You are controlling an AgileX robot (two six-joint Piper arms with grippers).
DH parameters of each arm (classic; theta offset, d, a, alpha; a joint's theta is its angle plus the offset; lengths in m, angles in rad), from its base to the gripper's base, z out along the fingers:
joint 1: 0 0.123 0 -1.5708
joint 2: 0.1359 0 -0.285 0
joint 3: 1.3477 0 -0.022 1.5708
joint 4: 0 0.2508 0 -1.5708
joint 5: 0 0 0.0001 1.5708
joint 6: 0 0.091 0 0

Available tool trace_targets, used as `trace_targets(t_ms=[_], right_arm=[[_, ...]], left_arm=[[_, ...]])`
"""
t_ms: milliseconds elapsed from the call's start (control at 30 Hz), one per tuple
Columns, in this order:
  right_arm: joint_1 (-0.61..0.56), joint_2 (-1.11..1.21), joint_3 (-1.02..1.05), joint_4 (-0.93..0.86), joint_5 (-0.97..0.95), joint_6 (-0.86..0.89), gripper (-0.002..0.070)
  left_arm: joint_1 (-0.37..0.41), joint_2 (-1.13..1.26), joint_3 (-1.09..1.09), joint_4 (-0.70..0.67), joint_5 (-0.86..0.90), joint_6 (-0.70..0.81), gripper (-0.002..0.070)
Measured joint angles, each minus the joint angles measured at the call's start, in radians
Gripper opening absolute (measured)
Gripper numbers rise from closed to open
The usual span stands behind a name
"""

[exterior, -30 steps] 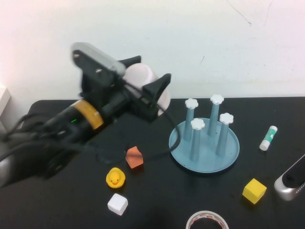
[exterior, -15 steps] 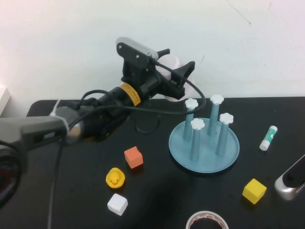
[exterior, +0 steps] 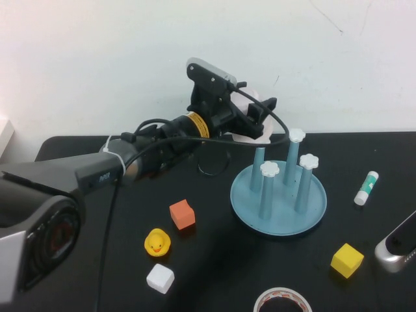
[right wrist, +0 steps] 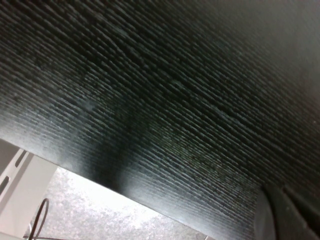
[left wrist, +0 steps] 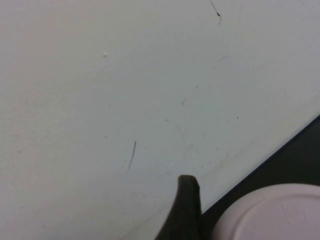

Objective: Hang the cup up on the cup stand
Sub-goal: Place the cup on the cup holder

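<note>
My left gripper should move the cup farther down the peg [exterior: 257, 170] before it opens, because the pale pink cup's rim [exterior: 253, 140] covers just the top of the peg below it.
The pale pink cup [exterior: 255, 132] is held in my left gripper [exterior: 252, 116], which is wide open around it at the back of the table. The cup hangs right at the top of the back-left peg of the light blue cup stand [exterior: 279, 220] and hides that peg's white cap. The other three caps show. In the left wrist view the cup's round bottom [left wrist: 272, 212] sits beside one dark finger [left wrist: 185, 210], facing up toward the camera. My right gripper [exterior: 396, 250] lies low at the table's right front edge, shut and empty.
An orange cube [exterior: 182, 214], a yellow duck [exterior: 157, 242] and a white cube [exterior: 160, 278] lie left of the stand. A yellow cube [exterior: 346, 260], a tape roll [exterior: 282, 302] and a glue stick [exterior: 365, 188] lie to the right and front.
My left arm has carried the cup to the right and back, from left of the stand to the top of its back-left peg. The right arm has not moved.
</note>
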Motion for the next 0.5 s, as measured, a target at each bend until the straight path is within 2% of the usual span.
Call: trace_targets(t_ms=[300,500], right_arm=[[0.0,0.0,0.0,0.0,0.0,0.0,-0.0001],[0.0,-0.001,0.0,0.0,0.0,0.0,-0.0001]], left_arm=[[-0.035,0.023,-0.061,0.101,0.105,-0.05,0.0546],[-0.062,0.031,-0.066,0.256,0.173,-0.052,0.0546]])
